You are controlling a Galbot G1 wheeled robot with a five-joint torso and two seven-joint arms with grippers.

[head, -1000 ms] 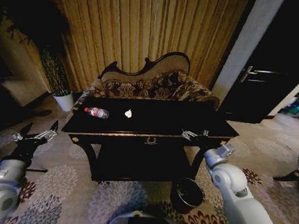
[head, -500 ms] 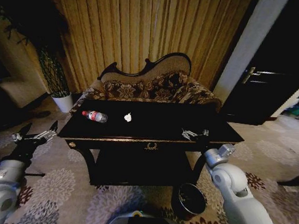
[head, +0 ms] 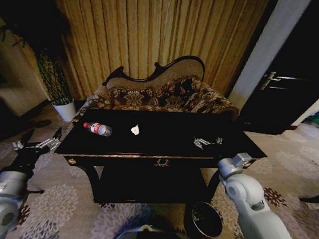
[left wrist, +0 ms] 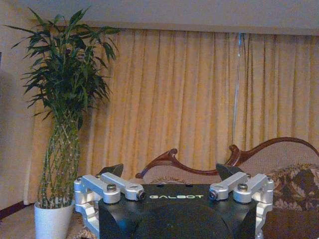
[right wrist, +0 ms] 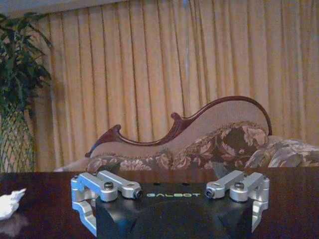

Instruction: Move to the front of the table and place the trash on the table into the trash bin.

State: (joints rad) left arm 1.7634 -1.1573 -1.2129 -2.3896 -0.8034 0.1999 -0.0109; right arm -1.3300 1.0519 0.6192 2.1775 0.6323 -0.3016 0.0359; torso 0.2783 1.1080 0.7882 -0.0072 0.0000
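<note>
My gripper will squash the white paper wad [head: 135, 130] thin, with a tip sticking up, when I carry it, because the wad has a loose, ragged peak [right wrist: 19, 193].
The black table [head: 169, 136] with gold trim stands straight ahead in the head view. On its left part lies a clear bottle [head: 97, 129] with a red cap, and a white paper wad [head: 135, 130] rests near the middle. The dark round trash bin [head: 206, 220] sits on the carpet below the table's right front corner. My right gripper [head: 208, 142] hovers open over the table's right part; its wrist view has the paper wad [right wrist: 10, 204] at the lower left edge, on the tabletop [right wrist: 45, 184]. Beside the table's left end, my left gripper [head: 39, 142] is held open over the carpet.
A patterned curved-back sofa [head: 161, 95] stands right behind the table, with gold curtains beyond. A white plant pot [head: 67, 109] with a tall plant is at the back left. A dark door [head: 291, 89] is at the right. Patterned carpet surrounds the table.
The whole head view has shifted: the table sits nearer and wider, and the bin lower in the picture. Both arms keep the same pose, grippers still open.
</note>
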